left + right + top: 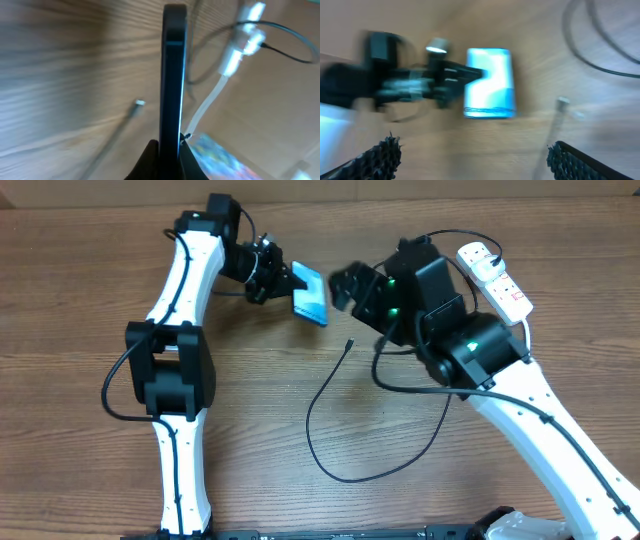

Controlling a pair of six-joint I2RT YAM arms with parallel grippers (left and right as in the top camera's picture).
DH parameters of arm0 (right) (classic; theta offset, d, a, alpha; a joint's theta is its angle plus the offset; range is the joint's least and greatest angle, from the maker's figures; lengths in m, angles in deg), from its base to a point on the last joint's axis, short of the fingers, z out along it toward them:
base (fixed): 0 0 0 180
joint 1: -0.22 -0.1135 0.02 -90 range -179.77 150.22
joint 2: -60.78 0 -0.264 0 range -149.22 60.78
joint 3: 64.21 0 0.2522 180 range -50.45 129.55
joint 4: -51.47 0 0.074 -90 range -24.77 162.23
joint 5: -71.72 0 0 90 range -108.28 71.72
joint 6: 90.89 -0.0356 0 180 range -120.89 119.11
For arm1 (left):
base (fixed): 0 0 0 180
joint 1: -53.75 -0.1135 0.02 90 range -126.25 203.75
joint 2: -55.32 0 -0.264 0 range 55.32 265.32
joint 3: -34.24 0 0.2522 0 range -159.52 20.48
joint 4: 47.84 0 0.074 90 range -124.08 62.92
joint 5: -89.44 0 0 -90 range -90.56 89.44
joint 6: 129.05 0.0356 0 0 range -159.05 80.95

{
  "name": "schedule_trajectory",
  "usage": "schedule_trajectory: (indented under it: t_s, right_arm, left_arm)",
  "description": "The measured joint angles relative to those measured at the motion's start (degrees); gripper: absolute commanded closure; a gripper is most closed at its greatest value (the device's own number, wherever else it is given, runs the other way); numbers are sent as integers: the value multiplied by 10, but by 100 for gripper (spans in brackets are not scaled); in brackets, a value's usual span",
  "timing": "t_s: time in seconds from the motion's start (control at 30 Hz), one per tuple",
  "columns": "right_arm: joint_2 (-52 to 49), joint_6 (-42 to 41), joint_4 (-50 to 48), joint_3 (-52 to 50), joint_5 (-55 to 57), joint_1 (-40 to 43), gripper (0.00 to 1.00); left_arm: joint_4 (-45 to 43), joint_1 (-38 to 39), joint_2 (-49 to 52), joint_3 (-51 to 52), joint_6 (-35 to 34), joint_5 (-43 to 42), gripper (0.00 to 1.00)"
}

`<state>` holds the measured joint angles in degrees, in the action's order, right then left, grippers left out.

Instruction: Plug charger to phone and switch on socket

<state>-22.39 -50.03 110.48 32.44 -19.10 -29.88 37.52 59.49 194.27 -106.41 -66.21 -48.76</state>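
The phone (pixel 310 296) is crowding my empty right gripper above the loose cable, so next my left gripper moves back while my right gripper first takes the connector tip (pixel 349 344).
My left gripper (pixel 290 283) is shut on the phone (pixel 311 296), which has a bright blue screen and is held on edge above the table. In the left wrist view the phone (pixel 172 80) shows edge-on between the fingers (pixel 169 150). My right gripper (pixel 347 283) is open and empty, just right of the phone; its view shows the phone (pixel 489 83) ahead and its fingers (pixel 475 160) wide apart. The charger's black cable (pixel 330 450) loops on the table, its connector tip (pixel 350 342) below the right gripper. The socket (pixel 495 278) lies at the back right.
The right arm's body (pixel 450 320) covers part of the socket's white cord, and the charger's white plug adapter shows in the left wrist view. The left arm (pixel 175 370) stretches along the left side. The table is brown wood.
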Motion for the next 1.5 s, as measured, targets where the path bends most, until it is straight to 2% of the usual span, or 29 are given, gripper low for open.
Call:
schedule_trajectory:
  t_s: [0.03,0.2,0.33,0.5,0.7,0.87,1.0,1.17,1.27,1.5]
  right_arm:
    - [-2,16,15,0,-10,13,1]
    - [-28,62,49,0,-45,69,0]
    - [-59,75,33,0,-63,73,12]
    - [-116,78,51,0,-75,50,17]
    - [-238,89,145,9,-102,38,19]
    - [-301,104,216,102,-101,38,21]
    - [-307,93,218,150,-72,38,31]
    - [-345,65,210,154,-49,38,46]
    - [-385,52,197,153,-44,36,47]
    - [-414,24,173,153,-34,18,60]
  left_arm:
    - [5,-1,-10,0,7,24,96]
    - [38,-1,-139,1,16,226,96]
    - [64,2,-247,-5,8,359,96]
    - [99,3,-287,-14,4,444,96]
    - [100,3,-259,10,3,481,96]
    - [97,3,-254,30,3,490,96]
    - [96,3,-254,38,3,491,96]
    - [101,3,-254,39,3,493,96]
    - [101,3,-254,39,3,494,96]
    - [103,3,-254,39,3,494,96]
